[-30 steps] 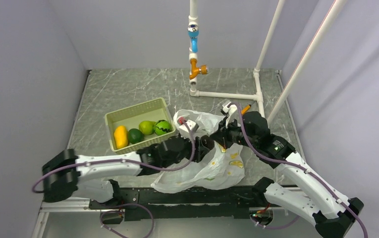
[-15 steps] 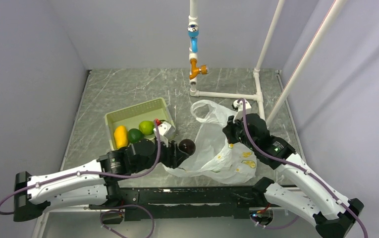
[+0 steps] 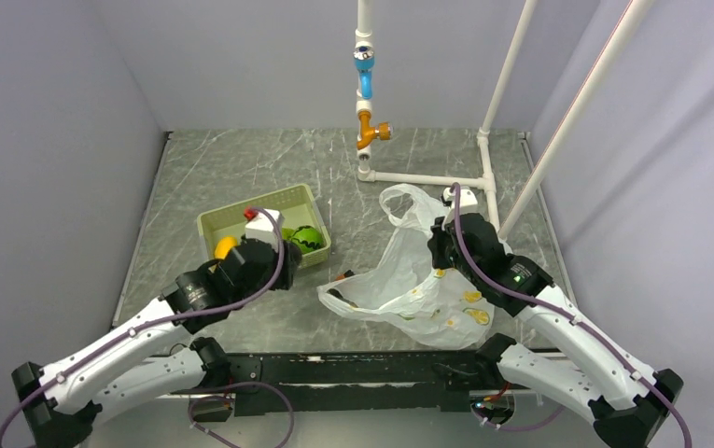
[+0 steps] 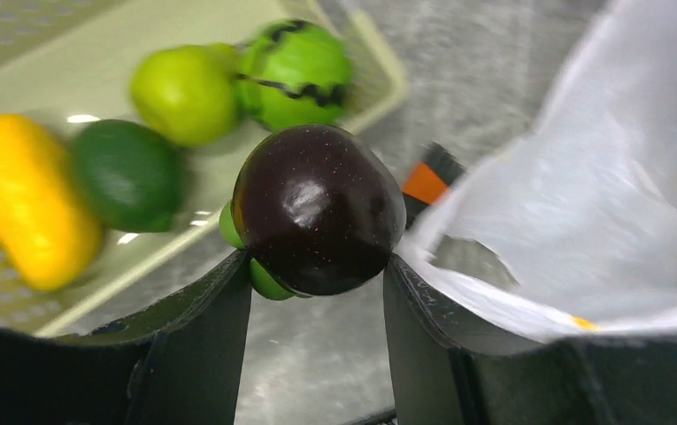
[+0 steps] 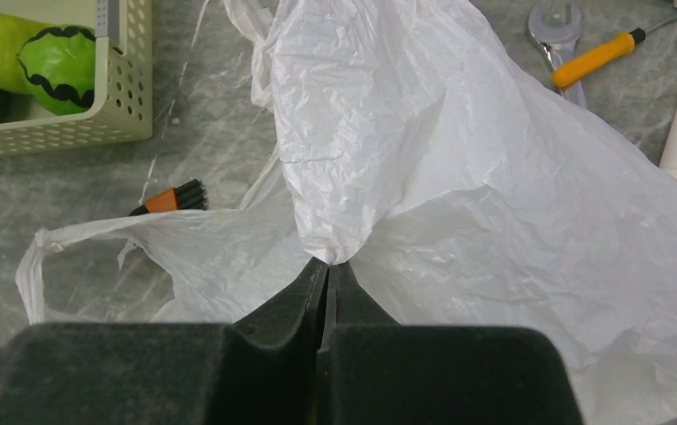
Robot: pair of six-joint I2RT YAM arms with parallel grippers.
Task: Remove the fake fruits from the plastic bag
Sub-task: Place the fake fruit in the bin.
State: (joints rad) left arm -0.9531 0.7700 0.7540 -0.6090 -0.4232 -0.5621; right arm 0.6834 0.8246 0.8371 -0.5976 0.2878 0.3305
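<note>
My left gripper should go on there before it lets go, as the open bottom of the basket shows behind the yellow mango (image 3: 230,225) and the dark round fruit (image 4: 318,209) is clear of the bag.
My left gripper (image 4: 317,262) is shut on a dark brown-black round fruit (image 4: 317,205) with a green base, held above the table beside the basket. In the top view the left gripper (image 3: 275,258) hangs at the basket's near right corner. Inside the pale green basket (image 3: 211,220) lie a yellow mango (image 4: 20,199), a small dark green fruit (image 4: 126,173), a green pear (image 4: 184,93) and a dark-striped green ball (image 4: 295,71). The white plastic bag (image 3: 418,280) lies crumpled right of centre. My right gripper (image 5: 327,266) is shut on a pinched fold of the plastic bag (image 5: 458,159).
A small orange-and-black brush (image 5: 171,198) lies on the table by the bag's open loop handle. A wrench and a screwdriver with an orange handle (image 5: 582,57) lie behind the bag. A white pipe frame (image 3: 427,177) stands at the back right.
My left arm has pulled out of the bag and swung left to the basket, carrying the dark fruit. The right gripper has kept its pinch on the bag, which has spread out.
</note>
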